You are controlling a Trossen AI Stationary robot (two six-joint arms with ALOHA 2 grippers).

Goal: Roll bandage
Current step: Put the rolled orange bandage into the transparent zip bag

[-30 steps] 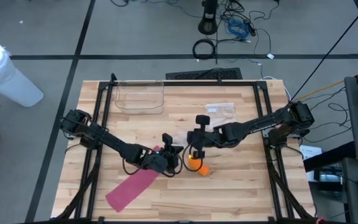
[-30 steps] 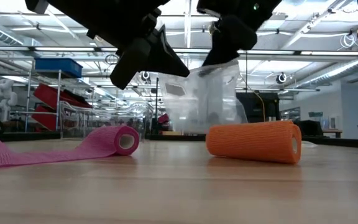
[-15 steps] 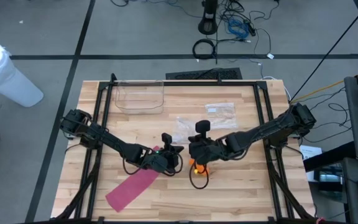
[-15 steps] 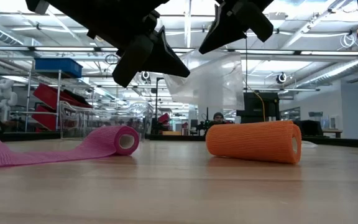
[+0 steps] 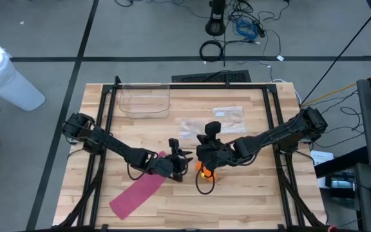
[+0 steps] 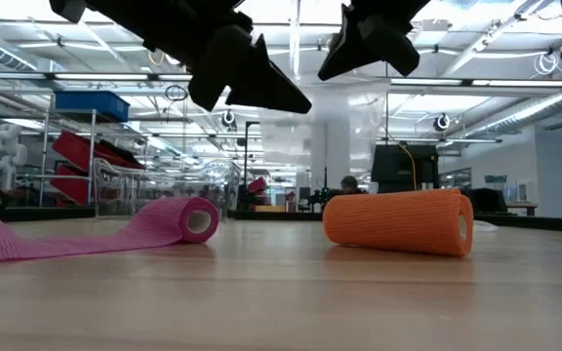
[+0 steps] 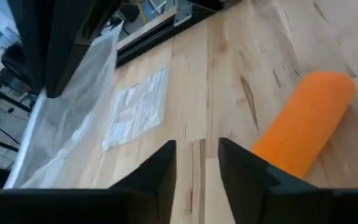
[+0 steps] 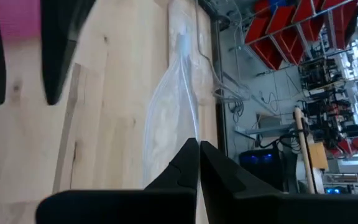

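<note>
The clear plastic bag (image 5: 190, 127) hangs thin and see-through, so I expect its limp rim to curve open around the orange roll when I push the roll in.
A pink bandage (image 5: 137, 192) lies half unrolled on the wooden table, with its rolled end (image 6: 188, 219) resting on its side and the strip trailing toward the near left. An orange bandage roll (image 6: 398, 222) lies on its side beside it, under the two grippers. My left gripper (image 7: 197, 162) hovers above the table between the two rolls, open with nothing between its fingers. My right gripper (image 8: 197, 149) hangs above the orange roll (image 5: 203, 171), shut on a clear plastic bag (image 8: 179, 93). My right gripper pinches an edge of the clear plastic bag (image 8: 190, 134) between its two shut fingertips, slanting down from the table's right side. The bag hangs from the fingers (image 7: 73, 106) down toward the table. Whether its lower end rests there, I cannot tell.
A clear plastic box (image 5: 145, 100) stands at the far left of the table. A flat clear packet (image 5: 227, 115) lies far of the grippers. Black frame rails (image 5: 108, 116) run along both table sides. A black cable loops near the orange roll.
My right gripper has rolled and risen a little, lifting the plastic bag, which hung low before. My left gripper has rolled in place and its fingers have parted. Both rolls have stayed where they were.
</note>
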